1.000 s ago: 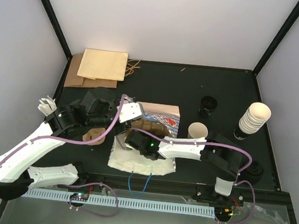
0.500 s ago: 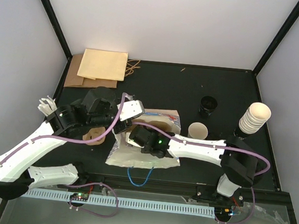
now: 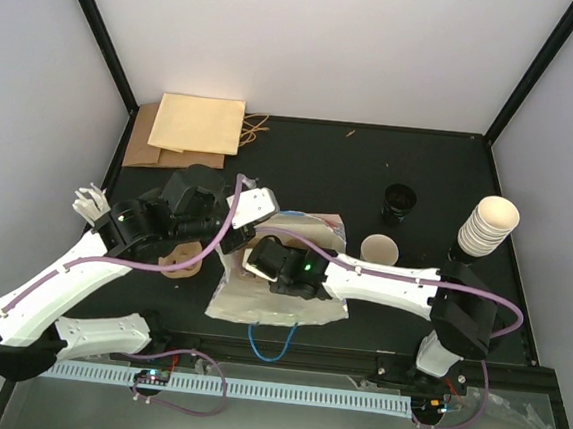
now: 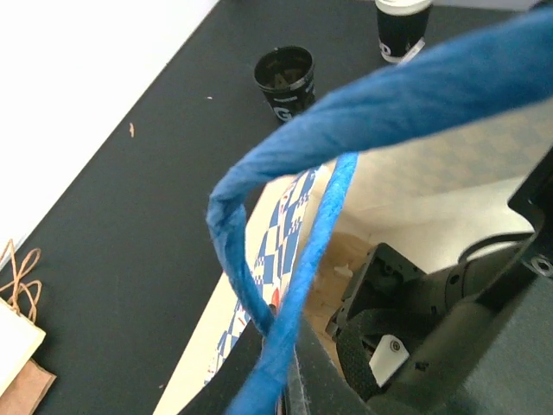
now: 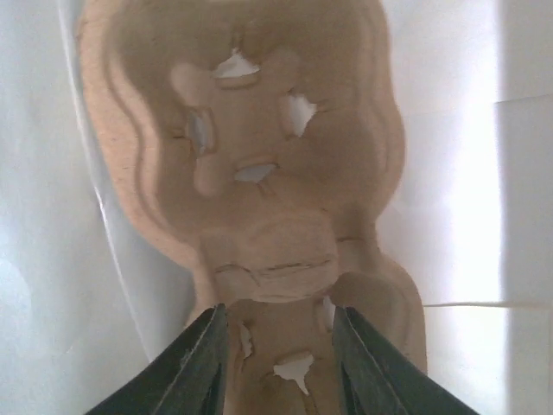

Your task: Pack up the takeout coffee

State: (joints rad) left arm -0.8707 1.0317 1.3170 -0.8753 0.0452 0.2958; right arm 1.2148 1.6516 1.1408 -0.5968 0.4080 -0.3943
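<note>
I should pull the blue handle (image 4: 320,232) outward and to the left with my left gripper to spread the bag open, because the bag's opening (image 3: 273,307) sags narrow around my right gripper over the brown carrier.
The takeout coffee cup (image 3: 379,250), small and cream-white, stands open on the table right of the blue-checked bag (image 3: 268,308). A small black cup sits behind it, also seen in the left wrist view. My left gripper (image 4: 289,380) is shut on the bag's blue handle (image 4: 320,225), holding the mouth up. My right gripper (image 5: 278,316) reaches inside the bag, open, its fingers (image 5: 203,363) straddling the near end of a brown pulp cup carrier (image 5: 259,199) that lies on the bag's white inside.
A second brown carrier (image 3: 177,258) lies under the left arm. A tall stack of cream cups (image 3: 488,224) stands at the right edge. Flat brown paper bags (image 3: 188,131) lie at the back left. The bag's other blue handle (image 3: 270,349) hangs towards the near edge.
My right gripper rose in the bag and then opened, letting go of the carrier. The bag shifted and flattened a little. The left gripper kept its hold on the handle.
</note>
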